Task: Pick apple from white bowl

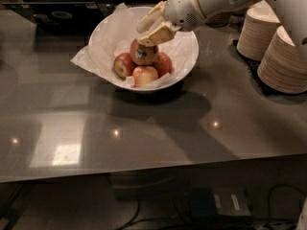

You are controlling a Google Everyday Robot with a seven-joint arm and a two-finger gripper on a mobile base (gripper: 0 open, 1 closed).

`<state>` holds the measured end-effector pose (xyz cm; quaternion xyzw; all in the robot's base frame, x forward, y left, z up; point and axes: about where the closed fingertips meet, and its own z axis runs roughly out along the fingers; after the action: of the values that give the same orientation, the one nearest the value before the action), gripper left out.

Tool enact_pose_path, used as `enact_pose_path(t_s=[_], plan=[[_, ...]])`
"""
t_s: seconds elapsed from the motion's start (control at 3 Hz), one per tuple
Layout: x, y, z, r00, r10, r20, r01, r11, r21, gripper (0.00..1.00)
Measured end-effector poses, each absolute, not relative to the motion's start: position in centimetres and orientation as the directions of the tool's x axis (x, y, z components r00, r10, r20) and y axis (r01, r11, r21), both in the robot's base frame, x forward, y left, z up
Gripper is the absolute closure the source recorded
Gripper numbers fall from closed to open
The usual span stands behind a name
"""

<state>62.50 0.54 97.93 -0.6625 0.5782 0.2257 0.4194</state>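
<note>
The ends of my gripper's fingers are only at the apple's top, so I should open them, move down next to the apple and close around its sides.
The white bowl, lined with crinkled white paper, stands at the back middle of the dark table. The apple, dull reddish-brown with a small dark sticker, lies on top of the pile in the bowl. My gripper reaches in from the upper right and hangs just above the apple's top right. Its two fingers are spread apart, and the lower fingertip is at or almost on the apple's top. The gripper holds nothing.
Smaller red-yellow apples lie under and around the big one. Two stacks of beige paper plates stand at the right on a dark mat. A dark tray lies at the back left. The table's front edge runs across below.
</note>
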Motion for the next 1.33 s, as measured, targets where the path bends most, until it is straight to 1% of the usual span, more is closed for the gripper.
enact_pose_path(t_s=[0.33, 0.67, 1.0, 1.33], plan=[[61.44, 1.15, 96.83, 0.209, -0.579, -0.788, -0.966, 0.001, -0.257, 0.56], [60.93, 1.16, 96.15, 0.193, -0.581, -0.791, -0.972, -0.002, -0.236, 0.41], [60.92, 1.16, 96.16, 0.193, -0.581, -0.791, -0.972, -0.002, -0.236, 0.23], [60.83, 1.19, 96.31, 0.200, -0.584, -0.787, -0.970, -0.004, -0.243, 0.01]])
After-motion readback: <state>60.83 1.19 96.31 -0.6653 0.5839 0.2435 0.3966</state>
